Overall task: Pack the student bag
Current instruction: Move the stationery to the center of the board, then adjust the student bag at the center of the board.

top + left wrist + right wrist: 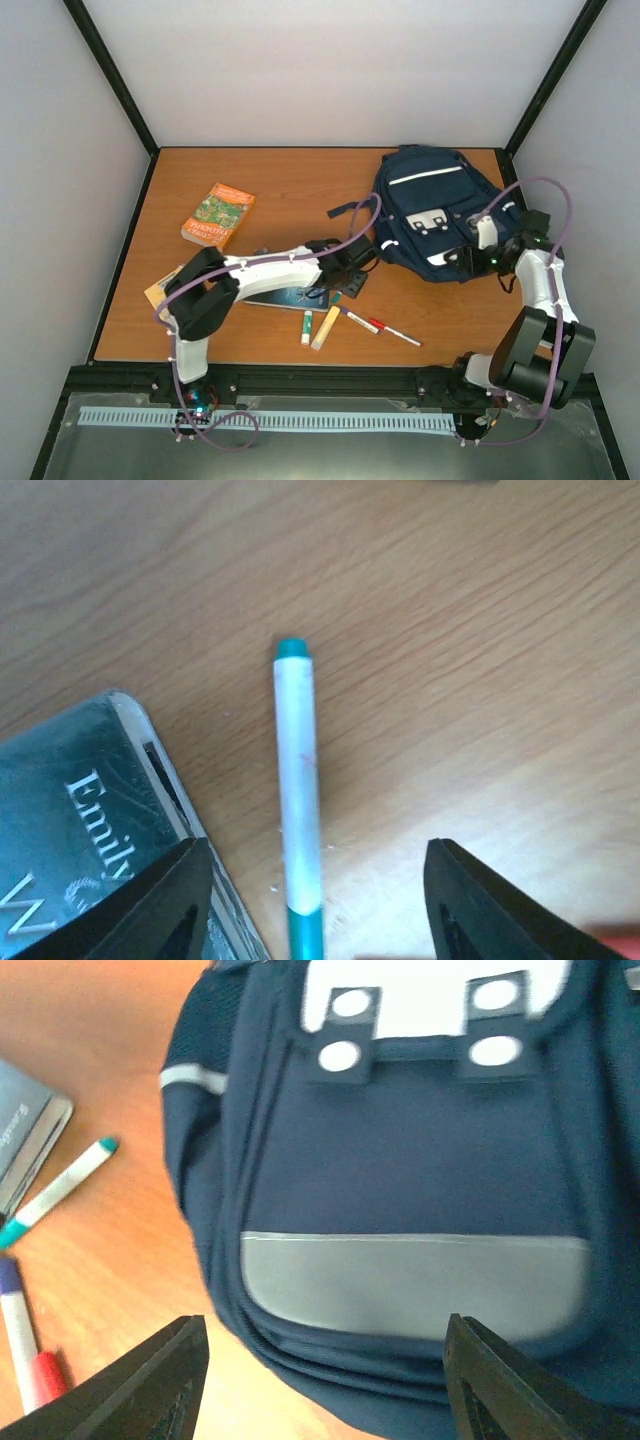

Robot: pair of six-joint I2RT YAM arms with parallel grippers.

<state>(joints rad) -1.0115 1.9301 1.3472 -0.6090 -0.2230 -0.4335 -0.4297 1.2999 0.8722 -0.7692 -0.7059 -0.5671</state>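
Observation:
I should take the bag's side edge (228,1150) with my right gripper and turn the bag's striped end (425,174) toward the books, because that end faces the back wall, away from them.
The student bag (437,212) is a navy backpack with white stripes, lying at the back right of the table. In the right wrist view its front pocket with a grey band (415,1280) fills the middle and right of the frame. My right gripper (325,1380) stands open just in front of the bag's lower edge, holding nothing. My left gripper (315,900) is open low over the table. A white marker with teal ends (298,790) lies on the wood between its jaws, touching neither finger. A dark teal book (80,820) lies under the left fingertip (165,900).
A green and orange book (218,215) lies at the back left. The dark book (290,297) sits by the left arm. Several markers (360,322) and a yellow stick (325,327) lie near the front edge. A red marker and a blue marker (20,1330) lie in front of the bag.

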